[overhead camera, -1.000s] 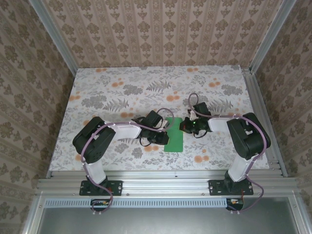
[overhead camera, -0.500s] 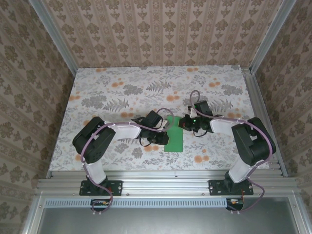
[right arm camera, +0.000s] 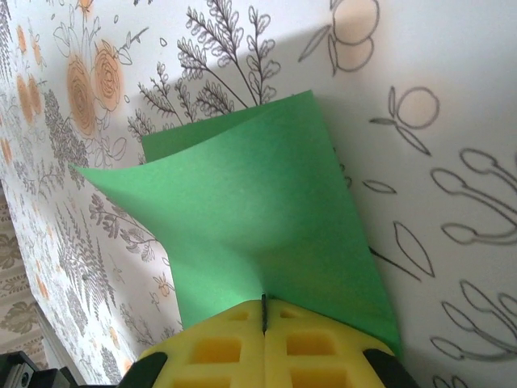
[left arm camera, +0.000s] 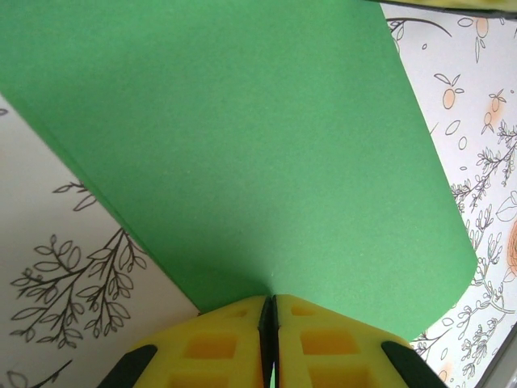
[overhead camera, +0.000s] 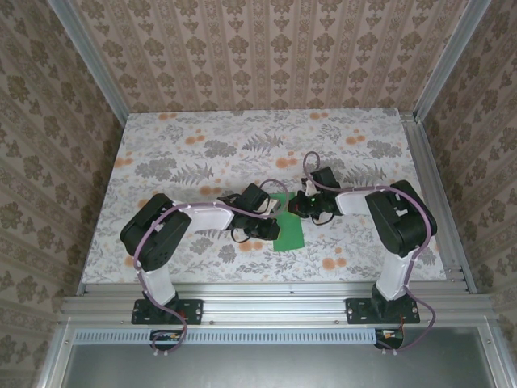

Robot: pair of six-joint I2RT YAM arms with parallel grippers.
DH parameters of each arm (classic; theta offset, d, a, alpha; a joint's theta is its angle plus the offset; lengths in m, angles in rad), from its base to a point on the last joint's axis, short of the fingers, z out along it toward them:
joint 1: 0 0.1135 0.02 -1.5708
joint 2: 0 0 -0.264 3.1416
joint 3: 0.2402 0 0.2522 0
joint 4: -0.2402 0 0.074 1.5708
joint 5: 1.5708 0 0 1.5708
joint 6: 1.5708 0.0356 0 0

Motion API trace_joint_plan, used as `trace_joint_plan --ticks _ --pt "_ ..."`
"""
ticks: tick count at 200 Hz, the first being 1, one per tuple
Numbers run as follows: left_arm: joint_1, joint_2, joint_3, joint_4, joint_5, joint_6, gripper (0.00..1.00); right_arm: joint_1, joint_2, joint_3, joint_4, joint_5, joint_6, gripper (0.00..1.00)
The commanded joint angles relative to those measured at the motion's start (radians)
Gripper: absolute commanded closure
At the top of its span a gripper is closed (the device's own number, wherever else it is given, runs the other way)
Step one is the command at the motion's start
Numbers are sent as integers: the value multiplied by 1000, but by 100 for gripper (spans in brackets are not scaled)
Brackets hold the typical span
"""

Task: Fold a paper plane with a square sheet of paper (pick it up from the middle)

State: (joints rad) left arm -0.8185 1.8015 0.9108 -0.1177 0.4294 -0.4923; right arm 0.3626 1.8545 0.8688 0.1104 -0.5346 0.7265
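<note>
The green paper's lifted corner [right arm camera: 109, 175] stands open above the layer beneath, so the robot's right gripper should first press out to the fold's far end [right arm camera: 308, 103] and then crease back toward the fold's near end.
The rectangular sheet of paper [overhead camera: 288, 232] is bright green and lies near the middle of the table, between both arms. My left gripper [overhead camera: 273, 218] is shut on its left edge; in the left wrist view the paper [left arm camera: 242, 145] curves up from the yellow fingers [left arm camera: 218, 343]. My right gripper [overhead camera: 297, 207] is shut and presses along the folded right edge of the sheet. In the right wrist view the paper [right arm camera: 258, 226] folds upward from the closed fingers [right arm camera: 315, 347], one corner lifted off the table.
The table [overhead camera: 202, 153] has a floral printed cover. Aluminium rails [overhead camera: 432, 194] frame its sides and front, with patterned walls behind. Open tabletop lies beyond the paper and to both sides.
My right gripper has moved left and slightly nearer, while the paper's far end has stayed in place and the visible sheet is about as long as before. The left arm has stayed put.
</note>
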Motion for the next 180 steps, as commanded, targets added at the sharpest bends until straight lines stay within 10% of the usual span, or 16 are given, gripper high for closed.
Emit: trace_joint_plan --ticks 1,180 --pt "7 69 -84 -218 -145 40 88 -46 53 26 -45 145 -30 97" --pt "24 62 -111 -223 -142 51 88 -122 6 109 -65 94 -28 96"
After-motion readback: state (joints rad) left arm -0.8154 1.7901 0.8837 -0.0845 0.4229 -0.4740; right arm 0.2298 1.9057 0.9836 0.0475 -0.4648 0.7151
